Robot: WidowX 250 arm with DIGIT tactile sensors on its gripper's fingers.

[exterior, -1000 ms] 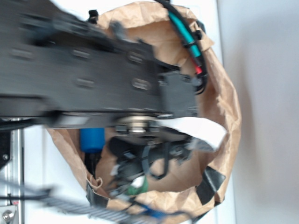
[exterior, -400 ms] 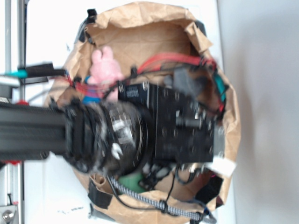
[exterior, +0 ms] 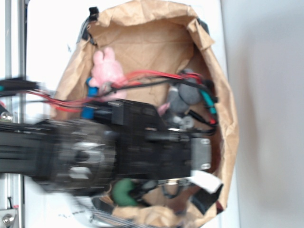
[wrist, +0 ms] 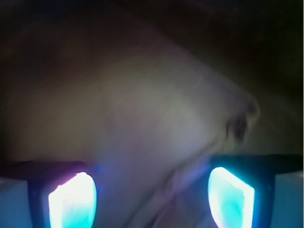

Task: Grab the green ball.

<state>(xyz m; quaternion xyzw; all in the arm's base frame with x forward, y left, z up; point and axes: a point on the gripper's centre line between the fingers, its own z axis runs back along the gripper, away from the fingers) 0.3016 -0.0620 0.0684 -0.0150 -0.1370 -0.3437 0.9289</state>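
The green ball (exterior: 124, 192) lies near the bag's front while my gripper's open fingers face only pale paper (wrist: 147, 128), so I should turn my gripper back toward that ball.
The green ball (exterior: 124, 191) is a dark-green round thing near the front of the brown paper bag (exterior: 227, 118), and the blurred black arm (exterior: 142, 147) hides part of it. The arm lies across the bag's lower half and covers the gripper's fingers in the exterior view. In the wrist view my gripper (wrist: 152, 192) is open: its two glowing pads (wrist: 71, 199) stand far apart, with only blurred pale paper between them. The wrist view does not show the ball.
A pink plush rabbit (exterior: 108, 69) lies at the back left of the bag, with a blue bottle (exterior: 89, 112) just below it. A grey lump (exterior: 183, 97) and red and black cables (exterior: 142, 76) sit mid-bag. A metal rail (exterior: 14, 42) runs along the left.
The arm has swung down from the top of the bag to its lower half, uncovering the rabbit. The wrist end now points right, and the ball shows at the arm's lower edge.
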